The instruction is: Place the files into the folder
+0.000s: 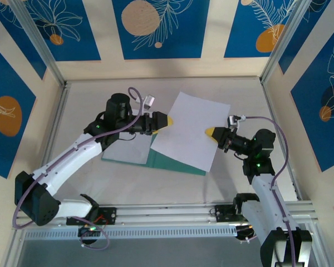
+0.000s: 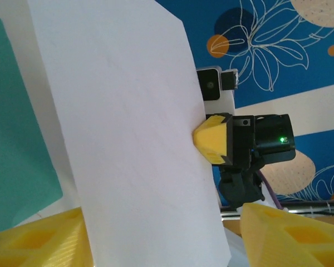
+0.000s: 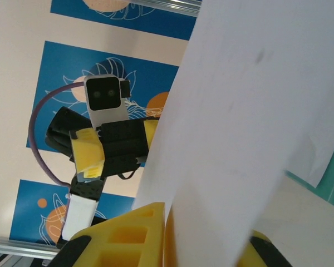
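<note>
The held sheet lies at a slant across the folder's spine (image 1: pixel 157 143). My right gripper should turn the sheet straight and then lower it onto the folder's free leaf (image 1: pixel 181 164).
One white sheet (image 1: pixel 192 130) hangs tilted above the table between both arms. My right gripper (image 1: pixel 210 132) is shut on its right edge, the paper pinched between the yellow fingers (image 3: pixel 134 233). My left gripper (image 1: pixel 167 120) stands open at the sheet's left edge, with the paper (image 2: pixel 128 139) running between its wide-apart fingers (image 2: pixel 295 236). Below lies the teal-green folder (image 1: pixel 175 162), open and flat. A second pale sheet (image 1: pixel 128 149) rests on its left leaf. Teal card (image 2: pixel 16 139) shows beside the held sheet in the left wrist view, on the side away from the right gripper (image 2: pixel 211 139).
Walls with blue patterned panels (image 1: pixel 156 25) close in the table on three sides, with metal posts (image 1: pixel 42 41) at the back corners. An aluminium rail (image 1: pixel 167 214) runs along the near edge between the arm bases. Bare table (image 1: pixel 156 189) lies in front of the folder.
</note>
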